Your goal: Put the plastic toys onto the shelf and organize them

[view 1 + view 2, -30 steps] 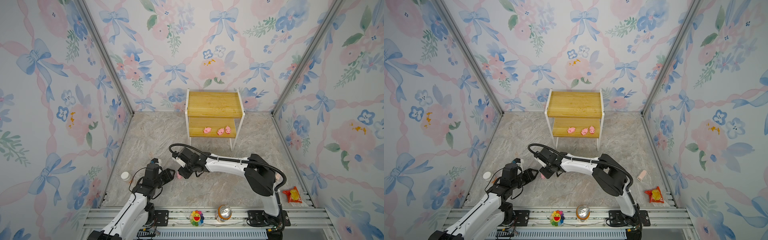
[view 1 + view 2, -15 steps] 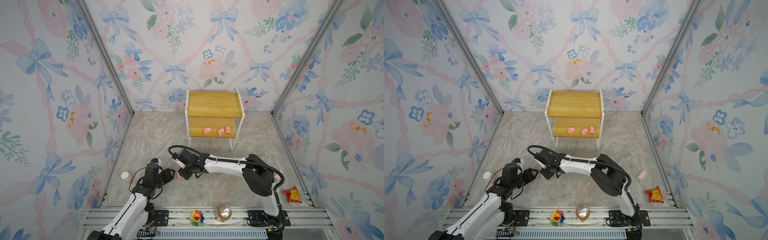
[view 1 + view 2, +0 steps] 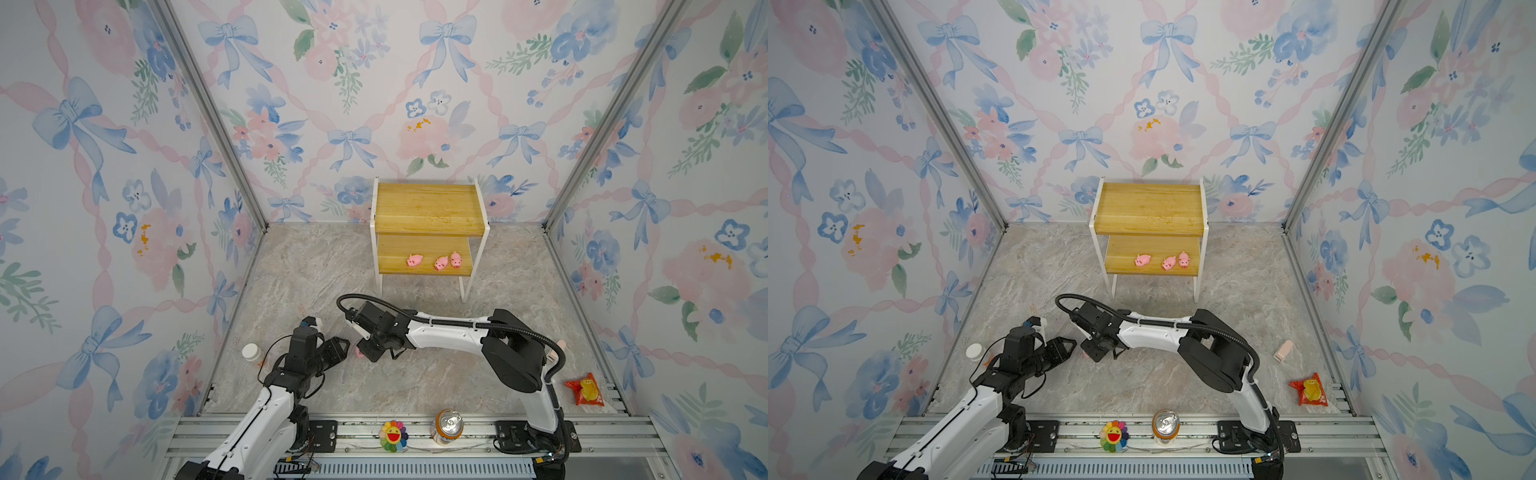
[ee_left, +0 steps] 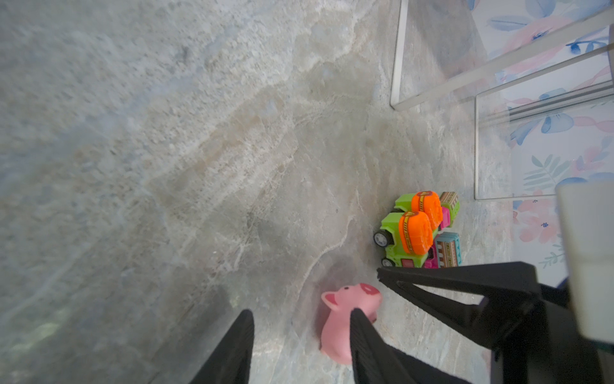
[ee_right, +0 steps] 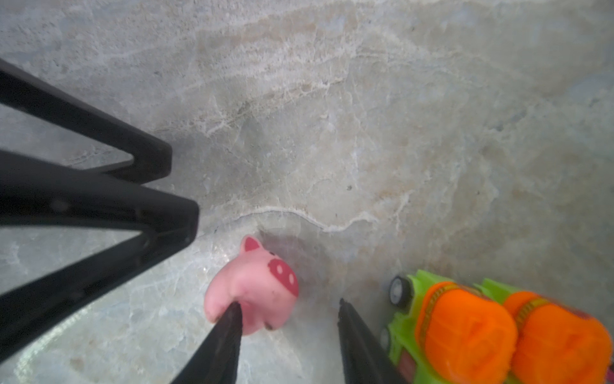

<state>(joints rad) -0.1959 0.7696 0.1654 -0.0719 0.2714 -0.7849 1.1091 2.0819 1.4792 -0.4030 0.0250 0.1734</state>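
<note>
My left gripper needs to take the pig (image 4: 337, 336) and my right gripper to back off first, as my right gripper's finger overlaps the pink pig's side (image 5: 251, 286) close by my left gripper.
A pink pig (image 4: 342, 316) lies on the marble floor between my two grippers, and shows as a pink spot (image 3: 357, 352) in a top view. My left gripper (image 4: 300, 320) is open, with one finger (image 4: 360, 332) over the pig's back. My right gripper (image 5: 289, 316) is open too, one finger (image 5: 229, 329) against the pig (image 5: 255, 286). Two green trucks with orange tops (image 4: 407, 236) (image 4: 425, 204) and two pink trucks with striped tops (image 4: 447, 252) (image 4: 450, 201) stand bunched beside it. The shelf (image 3: 430, 208) stands at the back wall with three pigs (image 3: 440, 262) on its lower board.
A rainbow flower (image 3: 392, 434) and a can (image 3: 448, 426) sit on the front rail. A red snack packet (image 3: 586, 388) lies at the front right, a small pink object (image 3: 1282, 350) near it. A white-capped bottle (image 3: 250, 352) stands by the left wall.
The right arm has shifted very slightly. The pig on the floor and both open grippers stand as before.
</note>
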